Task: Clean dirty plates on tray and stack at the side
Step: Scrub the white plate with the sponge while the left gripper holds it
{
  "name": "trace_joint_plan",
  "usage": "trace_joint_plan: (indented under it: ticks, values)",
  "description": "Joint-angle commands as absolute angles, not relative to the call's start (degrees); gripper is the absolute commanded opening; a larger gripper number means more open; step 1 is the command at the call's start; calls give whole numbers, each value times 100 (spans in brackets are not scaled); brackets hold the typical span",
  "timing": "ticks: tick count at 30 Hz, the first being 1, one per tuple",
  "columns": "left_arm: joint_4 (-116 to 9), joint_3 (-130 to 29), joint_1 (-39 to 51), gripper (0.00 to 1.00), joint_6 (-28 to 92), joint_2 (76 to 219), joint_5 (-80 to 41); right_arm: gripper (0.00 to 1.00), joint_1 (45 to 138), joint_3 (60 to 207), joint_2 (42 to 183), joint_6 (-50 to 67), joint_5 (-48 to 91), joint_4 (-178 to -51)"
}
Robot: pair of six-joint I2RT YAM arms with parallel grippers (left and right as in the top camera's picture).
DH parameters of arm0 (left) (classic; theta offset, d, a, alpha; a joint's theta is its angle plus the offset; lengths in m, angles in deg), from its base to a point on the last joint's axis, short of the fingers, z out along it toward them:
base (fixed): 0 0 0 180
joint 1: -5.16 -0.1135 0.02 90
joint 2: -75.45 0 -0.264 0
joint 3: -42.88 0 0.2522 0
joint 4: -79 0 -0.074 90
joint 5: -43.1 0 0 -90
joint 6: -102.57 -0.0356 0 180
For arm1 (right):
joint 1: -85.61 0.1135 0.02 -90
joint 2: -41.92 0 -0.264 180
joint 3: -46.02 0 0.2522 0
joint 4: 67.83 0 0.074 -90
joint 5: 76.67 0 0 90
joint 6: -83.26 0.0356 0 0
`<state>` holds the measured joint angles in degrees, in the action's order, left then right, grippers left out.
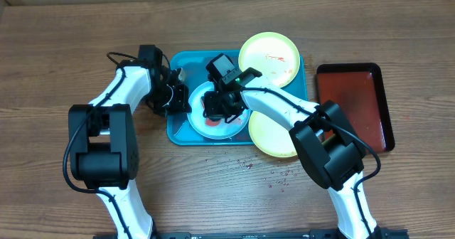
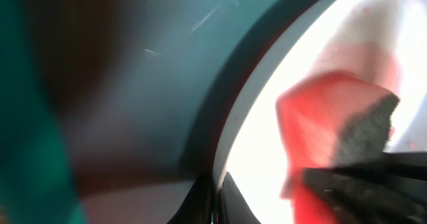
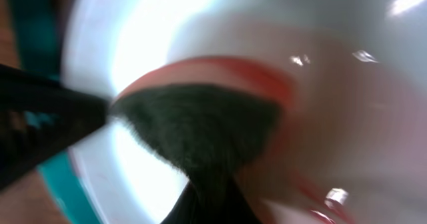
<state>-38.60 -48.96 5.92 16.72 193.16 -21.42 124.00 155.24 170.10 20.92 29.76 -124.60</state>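
Next, I sweep my right gripper back across the red smears (image 1: 237,120) that lie toward the plate's opposite rim, because the sponge (image 2: 312,116) is getting close to my left gripper on the plate's rim.
The pale blue-white plate (image 1: 200,122) lies in the teal tray (image 1: 176,131). My left gripper (image 1: 180,98) is shut on the plate's left rim; the left wrist view shows its jaws (image 2: 217,199) pinching the white rim (image 2: 267,91). My right gripper (image 1: 217,108) is over the plate and is shut on a red sponge with a dark scouring face (image 3: 193,124), which it presses on the plate (image 3: 153,31). The sponge also shows in the left wrist view (image 2: 320,117). One yellow-green plate (image 1: 270,55) with red smears rests on the tray's far right corner. Another (image 1: 270,136) lies at the tray's right edge, partly under my right arm.
A dark red tray (image 1: 355,104) lies on the table at the right. Small red specks (image 1: 274,175) dot the wooden table in front of the teal tray. My right arm crosses over the teal tray; my left gripper just reaches over its left edge.
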Motion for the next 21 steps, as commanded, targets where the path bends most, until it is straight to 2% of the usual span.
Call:
trace_joint_plan:
  ticks: [1,6,13,17,21]
  values:
    - [-3984,-4872,358,4,1796,19353,-2496,4,12392,15990,17185,1482,1824,-12875]
    - [-4155,-4872,358,4,1844,19353,-2481,4,12435,16278,17185,571,659,-13163]
    - [-4225,-4872,358,4,1840,19353,-2481,4,12440,16270,17371,164,274,-13102]
    - [-4194,-4872,353,4,1866,19353,-2440,4,12477,16254,17426,177,508,-13255]
    - [-4151,-4872,353,4,1975,19353,-2433,4,12617,16254,17426,177,1464,-13469]
